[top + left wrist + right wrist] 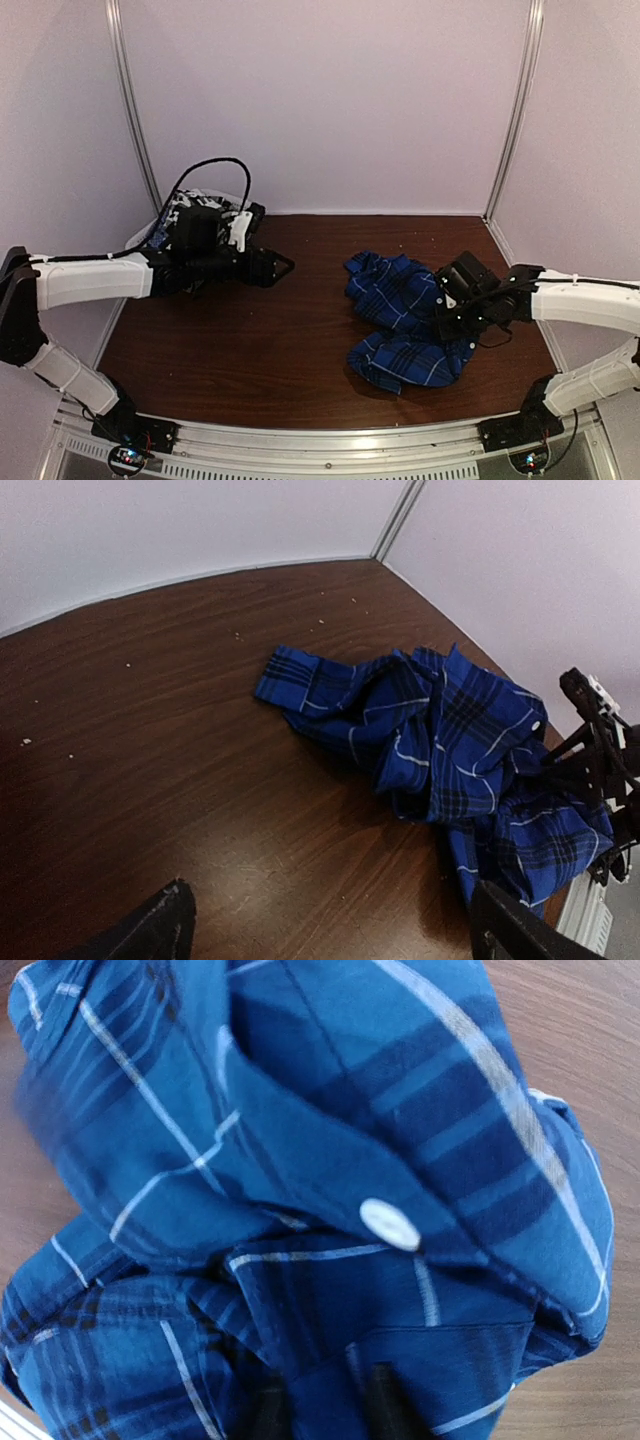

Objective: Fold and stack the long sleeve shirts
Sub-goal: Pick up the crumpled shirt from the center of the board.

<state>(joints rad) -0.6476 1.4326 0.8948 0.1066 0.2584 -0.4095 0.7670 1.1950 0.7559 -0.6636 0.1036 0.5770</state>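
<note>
The plaid shirt (388, 288) lies in a bunch, away from my left gripper. My right gripper should raise its held fold (430, 334) and spread the cloth open toward my left gripper.
A royal blue and navy plaid shirt (405, 318) lies crumpled on the right half of the brown table (250, 340). It also shows in the left wrist view (450, 740) and fills the right wrist view (300, 1160), where a white button faces up. My right gripper (447, 312) is pressed into the shirt's right side, its dark fingers (385, 1405) still a little apart as they close on a fold of the blue cloth. My left gripper (278, 268) hovers open and empty over the table's left middle, well left of the shirt. Its fingertips (150, 930) stand wide apart. The black-and-white checked shirt is hidden.
A white mesh basket (240, 222) stands at the back left corner, mostly hidden behind my left wrist, with dark and pale contents I cannot make out. White walls and metal posts (512, 110) close the table's back and sides. Small pale specks dot the wood (130, 665).
</note>
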